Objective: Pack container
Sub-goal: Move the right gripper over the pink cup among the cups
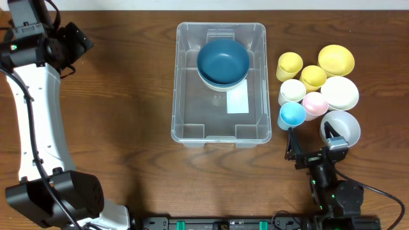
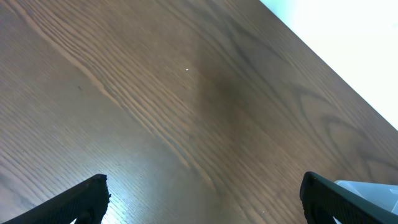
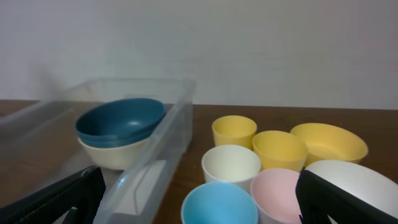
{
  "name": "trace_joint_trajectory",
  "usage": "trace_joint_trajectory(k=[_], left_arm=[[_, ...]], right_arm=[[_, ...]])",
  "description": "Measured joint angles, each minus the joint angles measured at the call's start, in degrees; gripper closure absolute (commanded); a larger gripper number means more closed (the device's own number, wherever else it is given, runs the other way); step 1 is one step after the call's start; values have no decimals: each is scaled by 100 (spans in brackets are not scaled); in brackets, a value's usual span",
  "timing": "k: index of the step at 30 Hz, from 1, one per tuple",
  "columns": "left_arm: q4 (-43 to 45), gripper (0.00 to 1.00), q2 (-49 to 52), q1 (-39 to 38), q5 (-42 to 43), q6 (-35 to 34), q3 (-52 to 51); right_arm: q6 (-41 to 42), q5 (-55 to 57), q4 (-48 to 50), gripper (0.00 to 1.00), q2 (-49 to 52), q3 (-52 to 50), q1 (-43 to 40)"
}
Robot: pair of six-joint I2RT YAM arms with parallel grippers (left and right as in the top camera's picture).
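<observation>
My right gripper is pointing level at the crowded cups (image 1: 293,115), so it should go up, tilt down and grab the pink cup (image 1: 324,102) by its rim from above.
The clear container (image 1: 186,83) stands mid-table, its white label (image 1: 238,102) on the floor. At its far end a dark blue bowl (image 1: 222,61) is nested in a cream bowl (image 3: 115,154). My right gripper (image 1: 312,139) hovers open at the front right, just in front of a light blue cup (image 3: 217,204); the right wrist view shows the container's wall (image 3: 163,134) on the left. My left gripper (image 1: 78,43) is at the far left back corner, open over bare wood (image 2: 186,112), holding nothing.
Right of the container stand two yellow cups (image 1: 289,65) (image 1: 313,77), a yellow bowl (image 1: 336,59), a white cup (image 1: 293,91), a pink cup (image 1: 315,102) and two white bowls (image 1: 339,91) (image 1: 345,121). My right gripper's right finger overlaps the nearer white bowl.
</observation>
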Motion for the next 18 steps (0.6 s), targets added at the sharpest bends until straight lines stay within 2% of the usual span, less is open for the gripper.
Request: trace_joint_trajectory(k=[6, 11, 14, 17, 18], left_arm=[[0, 2, 0, 0, 0, 0, 0], [0, 2, 0, 0, 0, 0, 0], [-9, 2, 0, 0, 2, 0, 0], [-9, 2, 0, 0, 2, 0, 0], [-9, 2, 0, 0, 2, 0, -2]], right_arm=[[114, 197, -24, 1, 66, 691, 0], [319, 525, -348, 1, 612, 1718, 0], [623, 647, -1252, 1, 1392, 2544, 0], [918, 723, -2872, 1, 2695, 3735, 0], [940, 730, -3073, 1, 2894, 3895, 0]])
